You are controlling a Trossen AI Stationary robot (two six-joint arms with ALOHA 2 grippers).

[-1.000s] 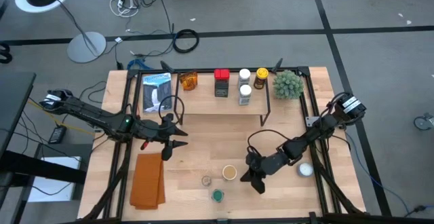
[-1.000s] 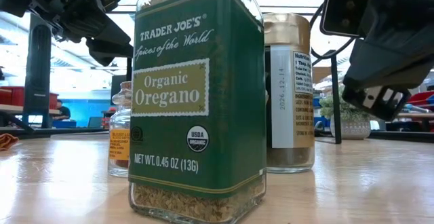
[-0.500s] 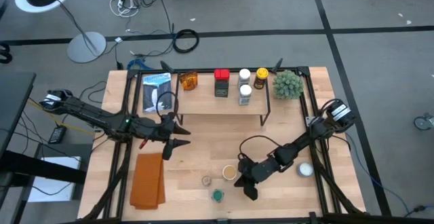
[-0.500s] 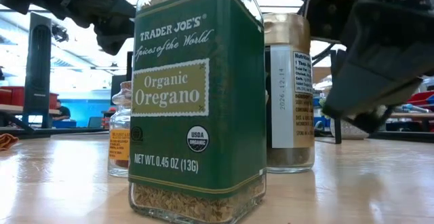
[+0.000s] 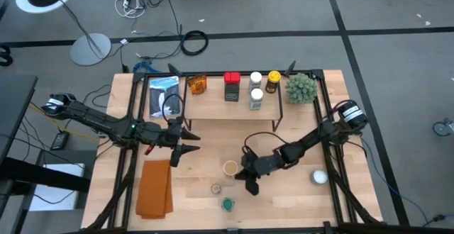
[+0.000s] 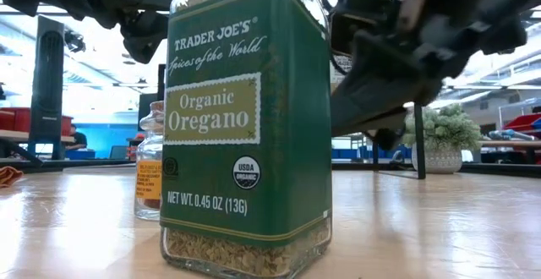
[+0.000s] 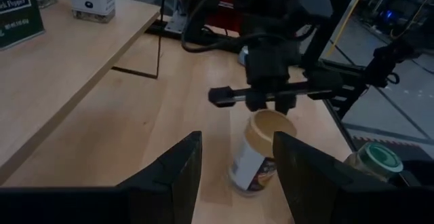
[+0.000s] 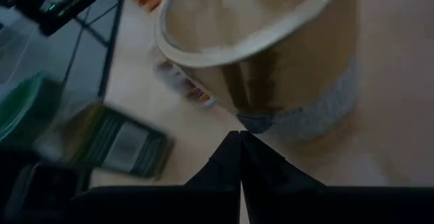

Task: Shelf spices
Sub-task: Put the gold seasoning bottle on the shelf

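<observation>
The tan-lidded jar [image 5: 230, 168] is leaning at the closed fingers of my right gripper. Next, I pull the right gripper back toward the white dome [image 5: 319, 177] and let the jar stand.
A tan-lidded jar [image 5: 230, 168] stands on the table in front of the shelf [image 5: 230, 110]. My right gripper [image 5: 243, 174] is shut and sits against the jar's right side. My left gripper [image 5: 186, 143] hovers open to the jar's left, and the jar [image 7: 260, 157] shows between its fingers farther off. A green oregano jar [image 5: 227, 204] and a small clear jar [image 5: 216, 188] stand near the front edge. On the shelf stand an amber jar [image 5: 197, 85], a red tin [image 5: 232, 86], white-capped jars [image 5: 256, 96] and a yellow-lidded jar [image 5: 272, 82]. My right gripper pushes with its shut fingertips [image 8: 241, 157] against the jar's side just under the tan lid [image 8: 291, 119]. It comes slanting down from the table's right. The jar's base is on the table, and in the left wrist view the jar leans a little.
A spiky green plant ball [image 5: 301, 87] sits at the shelf's right end and a white dome [image 5: 320, 178] on the table's right. An orange cloth [image 5: 154, 188] lies front left, and a packet [image 5: 164, 96] lies left of the shelf. The black shelf legs [image 5: 279, 117] stand behind the jar.
My right gripper has swept toward the table's left and slightly toward the far edge, rolling as it went and staying shut. The tan-lidded jar has slid ahead of it along the table, away from the two front jars.
</observation>
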